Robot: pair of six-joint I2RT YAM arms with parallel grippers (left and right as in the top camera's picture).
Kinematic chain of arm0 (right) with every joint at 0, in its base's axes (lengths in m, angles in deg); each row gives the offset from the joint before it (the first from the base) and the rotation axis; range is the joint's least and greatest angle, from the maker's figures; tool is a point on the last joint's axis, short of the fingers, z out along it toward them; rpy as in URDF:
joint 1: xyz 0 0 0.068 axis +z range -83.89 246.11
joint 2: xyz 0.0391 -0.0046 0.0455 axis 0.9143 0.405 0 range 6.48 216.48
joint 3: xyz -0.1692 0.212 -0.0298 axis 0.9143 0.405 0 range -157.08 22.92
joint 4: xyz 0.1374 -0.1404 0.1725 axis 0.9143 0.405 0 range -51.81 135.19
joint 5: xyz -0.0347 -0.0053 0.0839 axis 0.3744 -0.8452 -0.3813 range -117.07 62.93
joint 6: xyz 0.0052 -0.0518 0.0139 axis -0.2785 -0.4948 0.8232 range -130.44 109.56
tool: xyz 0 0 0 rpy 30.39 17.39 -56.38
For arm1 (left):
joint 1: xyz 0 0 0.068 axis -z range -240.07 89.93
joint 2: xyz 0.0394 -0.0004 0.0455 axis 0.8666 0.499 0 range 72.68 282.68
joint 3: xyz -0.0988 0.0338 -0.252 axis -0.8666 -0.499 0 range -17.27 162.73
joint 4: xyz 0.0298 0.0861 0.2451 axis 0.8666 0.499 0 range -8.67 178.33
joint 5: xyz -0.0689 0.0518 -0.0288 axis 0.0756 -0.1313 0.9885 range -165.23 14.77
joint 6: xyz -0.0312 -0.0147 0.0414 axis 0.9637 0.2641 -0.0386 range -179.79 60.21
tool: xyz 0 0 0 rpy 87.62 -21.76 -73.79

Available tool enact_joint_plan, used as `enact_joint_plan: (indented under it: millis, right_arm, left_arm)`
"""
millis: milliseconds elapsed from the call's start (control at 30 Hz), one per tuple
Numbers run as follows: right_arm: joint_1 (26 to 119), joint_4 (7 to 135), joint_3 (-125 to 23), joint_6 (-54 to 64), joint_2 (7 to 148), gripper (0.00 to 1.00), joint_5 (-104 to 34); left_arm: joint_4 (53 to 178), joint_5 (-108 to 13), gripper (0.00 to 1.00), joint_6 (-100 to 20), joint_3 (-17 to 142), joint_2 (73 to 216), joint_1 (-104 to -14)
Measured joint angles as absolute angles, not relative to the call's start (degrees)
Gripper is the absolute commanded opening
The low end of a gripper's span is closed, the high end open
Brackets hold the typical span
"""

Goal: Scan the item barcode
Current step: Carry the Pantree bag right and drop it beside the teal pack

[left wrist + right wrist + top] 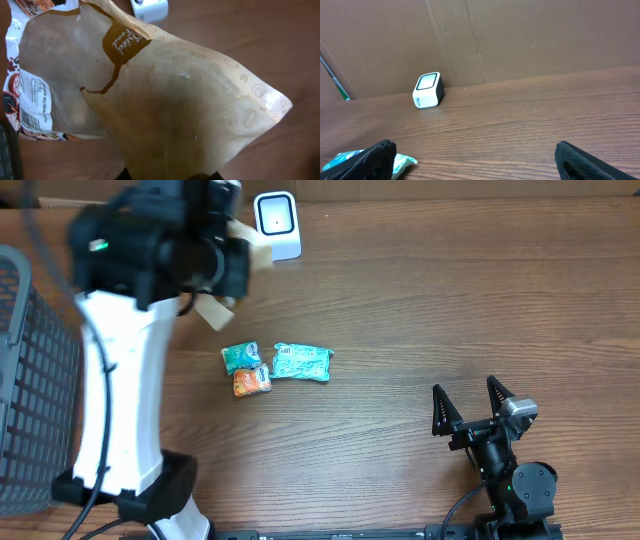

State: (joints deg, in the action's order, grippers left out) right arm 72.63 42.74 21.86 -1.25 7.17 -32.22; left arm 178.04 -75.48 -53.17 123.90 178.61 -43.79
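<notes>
The pouch's barcode label [36,104] faces up and the space [357,335] past the wider teal packet is open, so my left gripper should carry on going there and let go of the pouch.
My left gripper [167,176] is shut on the lower end of a tan, partly see-through dried-food pouch [175,100], which fills the left wrist view. A white printed label [30,107] shows on the pouch's left edge. The white scanner [150,9] stands just past the pouch's top. From overhead, the pouch [215,310] hangs under the raised left arm at the back left, close to the scanner [277,222]. My right gripper [470,408] rests open over the table at the front right, holding nothing. The right wrist view shows the scanner [428,90] far off.
Three small packets lie mid-table: a teal one [240,357], an orange one [251,381] and a wider teal one [301,363]. A grey-blue plastic basket [30,380] stands at the left edge. A cardboard wall [520,40] closes the back.
</notes>
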Motion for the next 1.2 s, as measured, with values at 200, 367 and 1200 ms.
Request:
enact_joint_plan:
  millis: [200, 367, 1200]
  right_arm:
    - [72.6, 42.7, 21.9, -1.2, 7.2, 1.00, -32.2]
    - [72.6, 42.7, 21.9, -1.2, 7.2, 1.00, -32.2]
    - [72.6, 42.7, 21.9, -1.2, 7.2, 1.00, -32.2]
  left_arm:
    - [175.5, -77.1, 0.04, -52.9, 114.6, 181.3, -37.8]
    - [168.4, -77.5, 0.04, -52.5, 106.4, 183.6, -31.8]
    - [155.2, -77.7, 0.58, -49.6, 93.8, 191.2, -20.2]
